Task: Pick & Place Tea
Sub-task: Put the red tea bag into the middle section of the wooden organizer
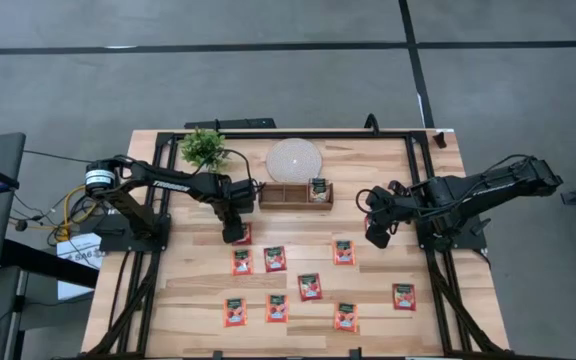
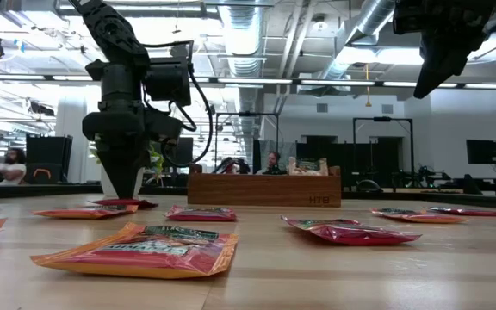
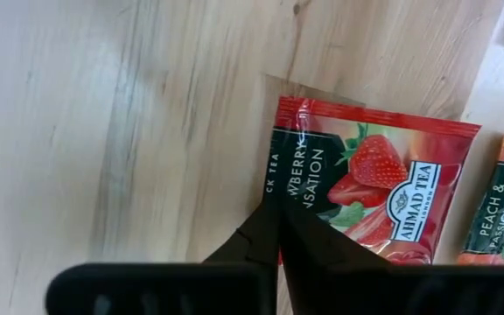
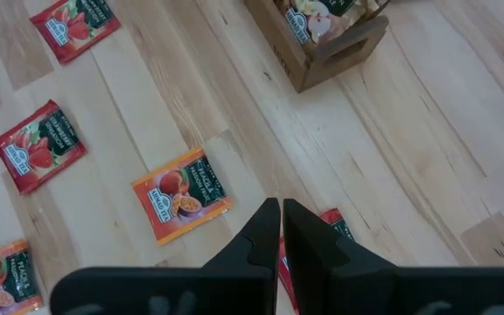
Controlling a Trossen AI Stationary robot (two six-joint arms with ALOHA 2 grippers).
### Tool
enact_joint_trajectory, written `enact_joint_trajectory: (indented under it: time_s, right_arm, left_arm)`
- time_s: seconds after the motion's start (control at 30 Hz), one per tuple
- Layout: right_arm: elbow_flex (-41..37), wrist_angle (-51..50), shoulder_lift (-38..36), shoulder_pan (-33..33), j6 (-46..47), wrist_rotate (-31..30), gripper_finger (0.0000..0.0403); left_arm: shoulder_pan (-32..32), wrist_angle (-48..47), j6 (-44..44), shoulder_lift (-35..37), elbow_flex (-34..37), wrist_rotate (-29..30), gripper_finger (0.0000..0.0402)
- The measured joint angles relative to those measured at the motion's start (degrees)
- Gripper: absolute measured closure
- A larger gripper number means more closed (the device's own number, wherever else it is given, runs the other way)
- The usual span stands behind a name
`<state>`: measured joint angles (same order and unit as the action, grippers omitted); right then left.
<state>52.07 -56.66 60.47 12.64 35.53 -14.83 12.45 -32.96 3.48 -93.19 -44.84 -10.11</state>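
The strawberry sachet (image 3: 366,184) lies flat under my left gripper's closed fingers. I should open them, straddle the sachet's dark-green end (image 3: 299,166) and pinch it before I lift.
My left gripper (image 1: 234,236) points down at a red strawberry tea sachet (image 3: 374,192), which lies flat on the wooden table left of the tray; its fingers are shut at the sachet's dark-green side. In the low view the gripper (image 2: 124,191) stands on that sachet (image 2: 120,204). Several more red and orange sachets (image 1: 309,287) lie spread over the near half of the table. My right gripper (image 1: 376,238) hangs shut above the table right of the tray, with nothing in it. My left gripper comes from above, pointing steeply down, with its two fingers shut at the sachet's dark-green side edge (image 3: 289,179), near the middle of that edge. The fingertips hide the place of contact. The sachet lies flat on the table.
A brown wooden tray (image 1: 296,194) holding a beige sachet (image 1: 318,189) stands at mid-table, with a round white disc (image 1: 294,158) and a small green plant (image 1: 204,148) behind it. A peach sachet (image 3: 501,210) lies right beside the strawberry one.
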Motion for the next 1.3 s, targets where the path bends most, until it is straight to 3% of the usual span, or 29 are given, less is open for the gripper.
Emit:
enact_joint_trajectory:
  time_s: [0.27,0.67,0.97,1.3]
  right_arm:
    - [0.0,0.0,0.0,0.0,0.0,0.0,0.0392]
    - [0.0,0.1,0.0,0.0,0.0,0.0,0.0392]
    - [0.0,0.2,0.0,0.0,0.0,0.0,0.0392]
    - [0.0,0.2,0.0,0.0,0.0,0.0,0.0392]
  left_arm:
    - [0.0,-0.3,1.3,0.9,0.1,0.4,0.0401]
    - [-0.1,-3.5,4.4,8.6,0.3,2.4,0.0397]
    - [-1.9,-3.0,4.6,8.7,0.3,2.2,0.0345]
    - [-3.8,-1.2,-2.7,8.4,0.2,6.0,0.0295]
